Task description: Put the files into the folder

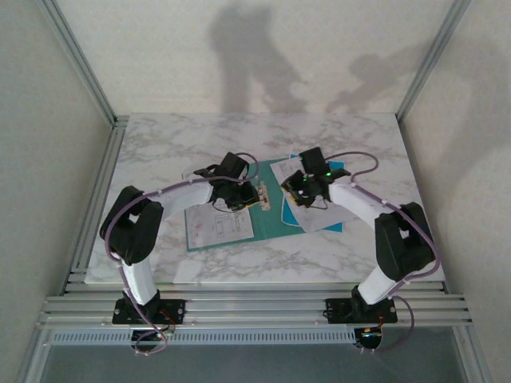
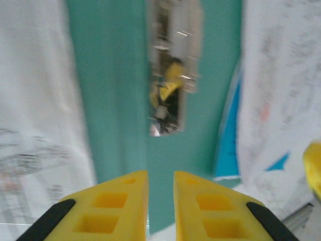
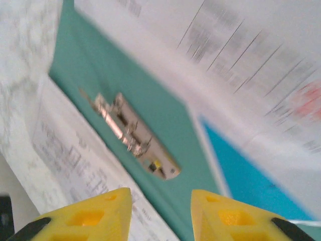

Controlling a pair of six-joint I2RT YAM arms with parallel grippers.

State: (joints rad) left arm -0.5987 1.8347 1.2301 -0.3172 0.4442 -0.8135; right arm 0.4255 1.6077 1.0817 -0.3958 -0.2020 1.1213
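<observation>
The printed file is lying at an angle across the blue sheet. My left gripper should pinch their near corners beside the spine (image 1: 286, 223) and put their edges together.
The teal folder (image 1: 275, 217) lies open mid-table, its metal clip (image 1: 263, 196) along the spine. One of the files (image 1: 215, 229) lies on its left half. More files (image 1: 319, 215) rest over its right side. My left gripper (image 1: 246, 195) hovers low over the spine, jaws a narrow gap apart with nothing between them (image 2: 160, 173); teal card (image 2: 115, 100) and the clip (image 2: 173, 65) lie ahead of it. My right gripper (image 1: 297, 191) hangs above the right-hand files, open and empty (image 3: 160, 191), over the folder (image 3: 150, 95), the clip (image 3: 128, 135) and printed sheets (image 3: 241, 55).
A bright blue sheet or cover (image 1: 336, 227) pokes out under the right-hand files, also showing as the blue strip (image 2: 230, 140) and the blue corner (image 3: 251, 175). The two grippers are close together over the folder. Marble tabletop (image 1: 160, 144) surrounds the folder, with aluminium rails at the near edge.
</observation>
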